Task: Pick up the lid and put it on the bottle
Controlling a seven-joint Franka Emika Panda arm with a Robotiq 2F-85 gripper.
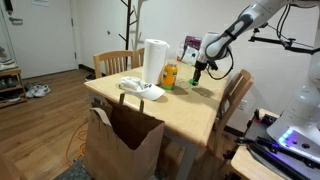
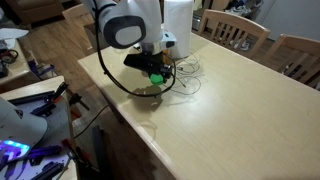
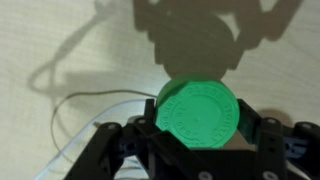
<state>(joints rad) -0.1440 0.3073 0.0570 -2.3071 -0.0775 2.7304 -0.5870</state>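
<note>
I should first raise the green lid in my gripper (image 1: 193, 84) until it is clear, because it hangs lower than the bottle's top. Then I should move it over above the bottle (image 1: 171, 64).
My gripper (image 3: 200, 130) is shut on the bright green round lid (image 3: 200, 113), which fills the middle of the wrist view with its flat embossed face toward the camera. In both exterior views the gripper (image 1: 198, 72) (image 2: 155, 72) holds the lid (image 1: 197, 77) (image 2: 157, 77) just above the light wooden table (image 1: 190, 110). The short orange-yellow bottle (image 1: 170, 76) stands upright a little to the side of the gripper, next to the tall white cylinder (image 1: 155, 60). The gripper's shadow falls on the tabletop in the wrist view.
A thin white cable (image 2: 185, 82) loops on the table under the gripper. A white object (image 1: 140, 88) lies near the table's edge. A brown paper bag (image 1: 122, 140) stands on the floor in front of the table. Wooden chairs (image 1: 235, 100) surround the table.
</note>
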